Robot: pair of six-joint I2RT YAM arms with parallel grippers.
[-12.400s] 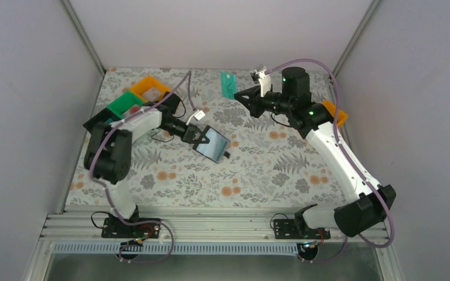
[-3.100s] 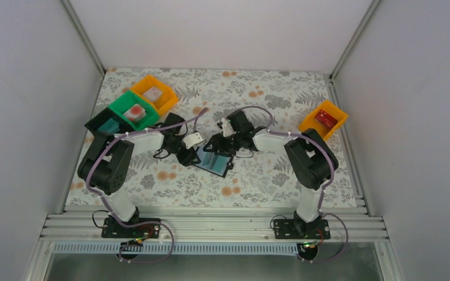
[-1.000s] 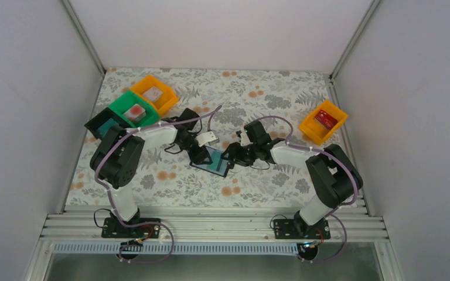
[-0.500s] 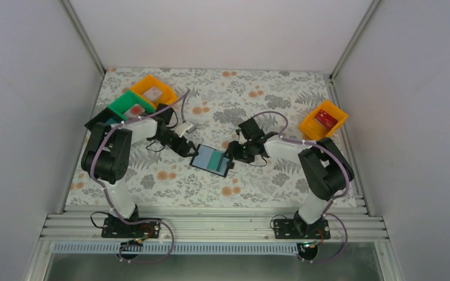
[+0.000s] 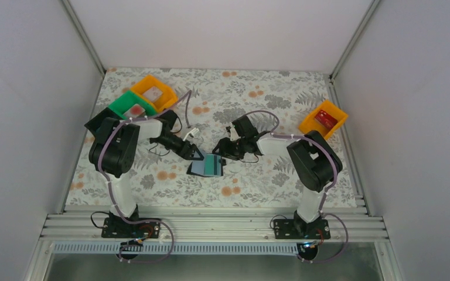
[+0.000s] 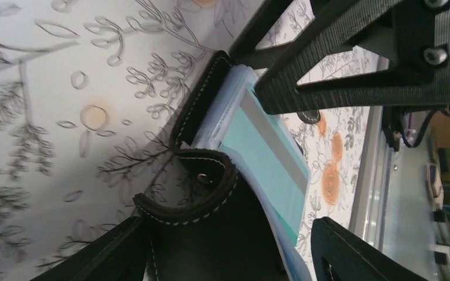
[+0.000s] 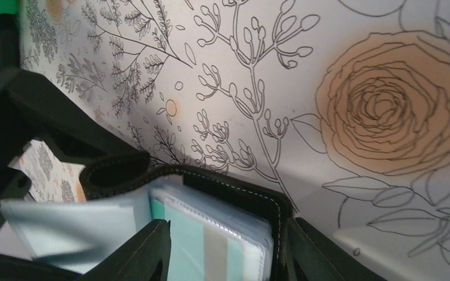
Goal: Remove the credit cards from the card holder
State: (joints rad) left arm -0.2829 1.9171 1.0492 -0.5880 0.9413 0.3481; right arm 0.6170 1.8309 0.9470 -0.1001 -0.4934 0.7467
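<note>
My left gripper, which is closing on the half without the teal card, is going to lift the card holder, and my right gripper, already shut on the teal card's half, will open and grip that half again once it's in the air, because the card holder still lies against the flowered cloth.
The card holder lies mid-table, a black wallet with its grey-blue pockets showing, between both grippers. A teal credit card sits in a clear pocket. My right gripper is shut on one half of the wallet. In the right wrist view one finger presses the teal card and the other presses the black cover. My left gripper stands open around the other black flap and its closing tab, and its right finger is clear of the card's edge. The red credit card lies in an orange bin.
The orange bin with the red card stands at the right edge. Along the left side stand another orange bin, a green bin and a black bin. The flowered cloth covers the table.
My left gripper has moved in from the left and now straddles the wallet's flap. The wallet has gone from lying flat and open to partly folded, shifted a little left. The right gripper keeps its hold.
</note>
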